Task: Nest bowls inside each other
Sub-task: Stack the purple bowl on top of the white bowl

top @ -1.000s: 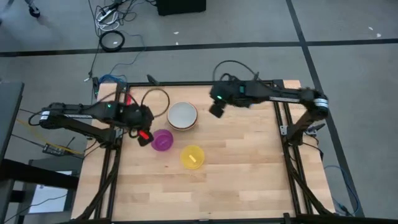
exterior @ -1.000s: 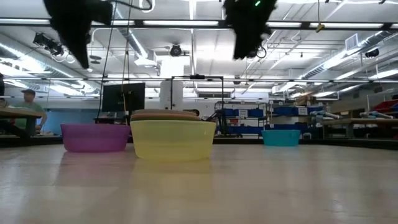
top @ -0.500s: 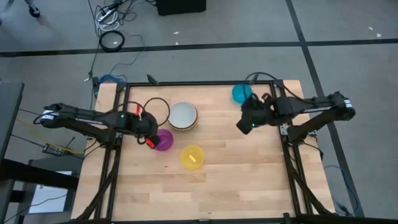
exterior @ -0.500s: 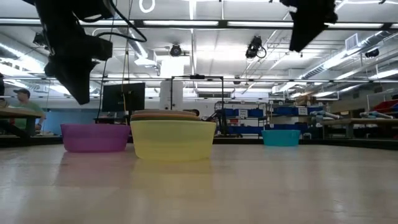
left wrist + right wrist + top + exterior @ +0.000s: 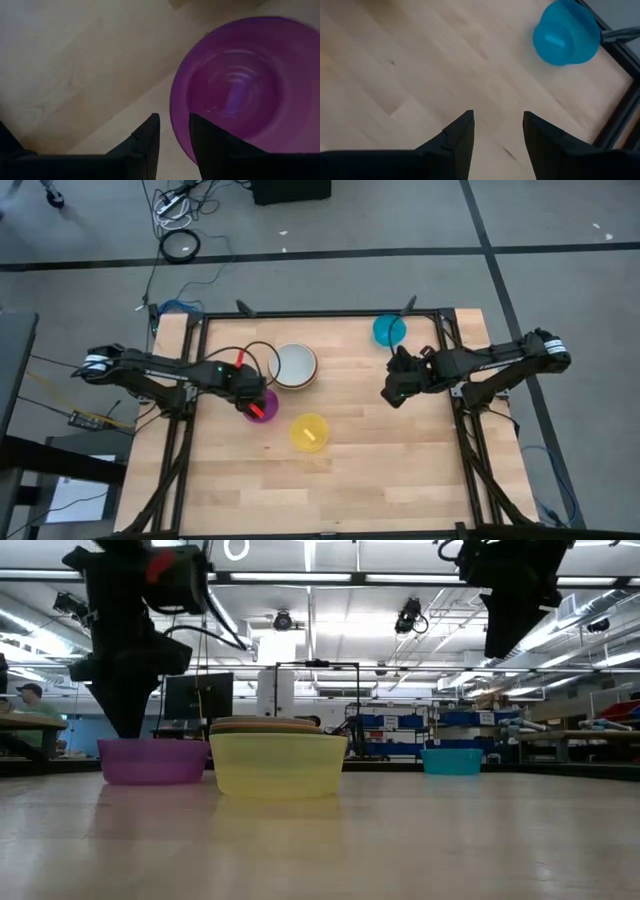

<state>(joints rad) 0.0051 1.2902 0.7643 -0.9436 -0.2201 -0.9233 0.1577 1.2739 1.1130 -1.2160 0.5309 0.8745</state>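
The wider purple bowl (image 5: 268, 409) is still outside the stack, so my left gripper should set it inside the white bowl (image 5: 294, 365) before my right gripper brings the smaller blue bowl.
A purple bowl (image 5: 265, 408) stands upright on its base on the wood table at the left, beside a yellow bowl (image 5: 309, 431). My left gripper (image 5: 250, 402) points down, open, right at the purple bowl's left rim (image 5: 175, 107). One finger (image 5: 150, 135) is outside the rim and the other (image 5: 205, 140) over the inside. A white bowl (image 5: 294, 365) sits nested in another bowl with an orange rim. A blue bowl (image 5: 389, 330) stands by the far edge. My right gripper (image 5: 392, 392) hangs open above bare wood, nearer than the blue bowl (image 5: 565, 32). My left gripper comes at the purple bowl's rim (image 5: 175, 107) from above with a finger on each side of the wall. In the low view its fingertips (image 5: 125, 735) reach rim height. I cannot tell whether they touch the bowl.
The yellow bowl (image 5: 278, 762) stands in front of the nested stack (image 5: 265, 725) in the low view. Black frame rails (image 5: 455, 380) run along the table's sides. Bare wood (image 5: 400, 470) fills the near half of the table.
My left gripper has come down toward the purple bowl, shifting a little toward the table's right, and has rolled about its own axis. My right gripper has swung from beside the white bowl toward the right and near edges, sinking. The blue bowl, earlier under that arm, now shows.
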